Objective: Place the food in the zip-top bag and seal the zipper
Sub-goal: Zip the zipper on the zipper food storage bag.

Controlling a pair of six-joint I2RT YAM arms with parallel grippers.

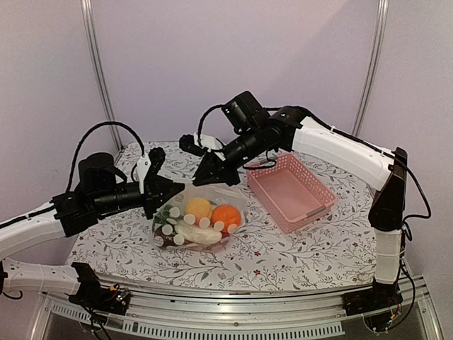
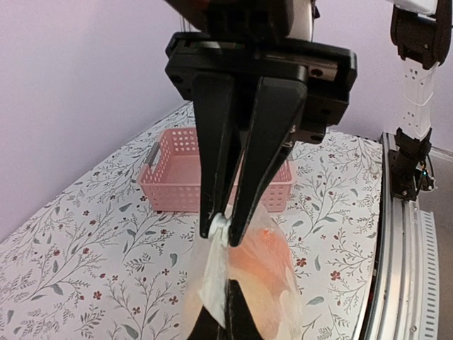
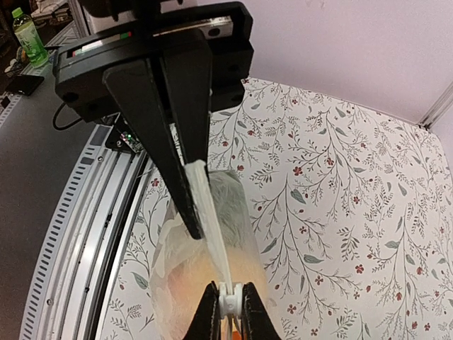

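Note:
My left gripper holds the zipper strip (image 3: 212, 228) tight behind the white slider, so my right gripper should keep drawing it until it reaches the zipper strip's basket-side end.
The clear zip-top bag (image 1: 200, 221) lies at the table's middle with its mouth edge lifted. Inside it sits the food (image 1: 212, 214): a yellow piece, an orange piece, and white, green and dark pieces. My left gripper (image 1: 177, 193) is at the left end of the mouth. In the left wrist view that left gripper (image 2: 221, 230) is shut on the end of the zipper strip. My right gripper (image 1: 207, 178) holds the slider partway along the strip. The right wrist view shows the right gripper (image 3: 199, 212) shut on the zipper's white slider, from which the strip (image 3: 212, 234) runs taut to the left gripper.
A pink lattice basket (image 1: 316, 177) stands right of the bag with nothing in it, and shows beyond the bag in the left wrist view (image 2: 170, 195). A metal rail (image 1: 233, 322) runs along the table's near edge. A green bottle (image 3: 27, 32) stands off the table.

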